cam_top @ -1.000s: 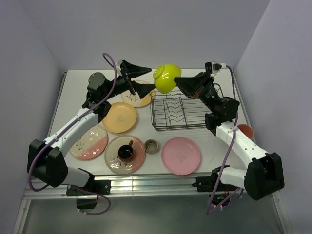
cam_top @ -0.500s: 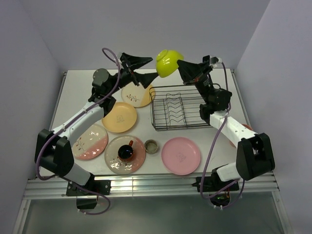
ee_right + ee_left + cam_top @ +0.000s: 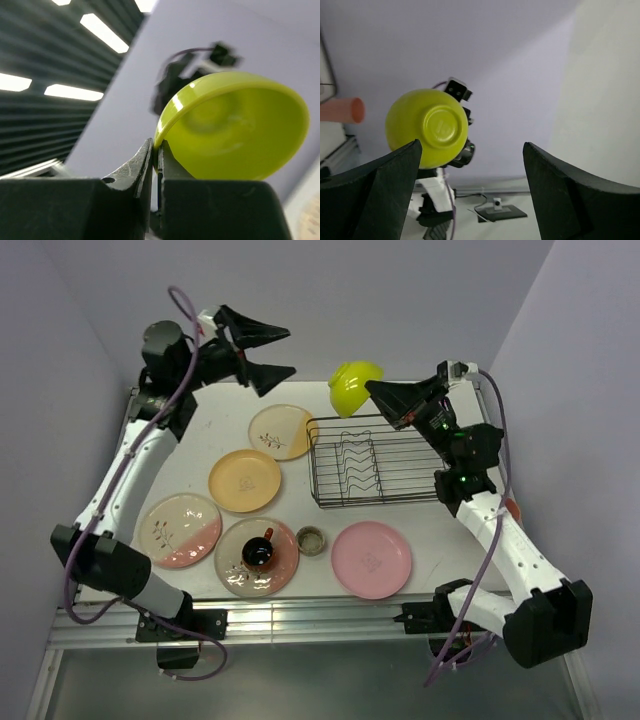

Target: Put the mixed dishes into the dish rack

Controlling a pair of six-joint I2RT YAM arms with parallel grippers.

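The lime-yellow bowl's bottom side [image 3: 441, 125] faces my left gripper, so my right gripper should draw back over the dish rack [image 3: 372, 456] and present the bowl's free rim for handover.
My right gripper [image 3: 372, 390] is shut on the rim of the lime-yellow bowl [image 3: 354, 386], holding it tilted in the air over the far left corner of the dish rack [image 3: 370, 462]. The right wrist view shows the jaws [image 3: 157, 150] pinching the bowl's [image 3: 240, 130] edge. My left gripper [image 3: 290, 352] hangs open and empty, high up and to the left of the bowl. In its wrist view the bowl's underside [image 3: 427, 127] faces the gripper [image 3: 472, 146]. No dishes sit in the rack.
On the table lie a cream-and-yellow plate [image 3: 280, 432], a yellow-orange plate [image 3: 245, 480], a cream-and-pink plate [image 3: 180, 530], a plate [image 3: 232, 575] bearing a dark red mug [image 3: 258, 552], a small greenish cup [image 3: 311, 540] and a pink plate [image 3: 372, 559]. A salmon tumbler [image 3: 511, 508] peeks from behind the right arm.
The left arm has pulled up and back to the left, away from the bowl, with its jaws a little wider. The right gripper has kept the bowl and shifted it slightly right.
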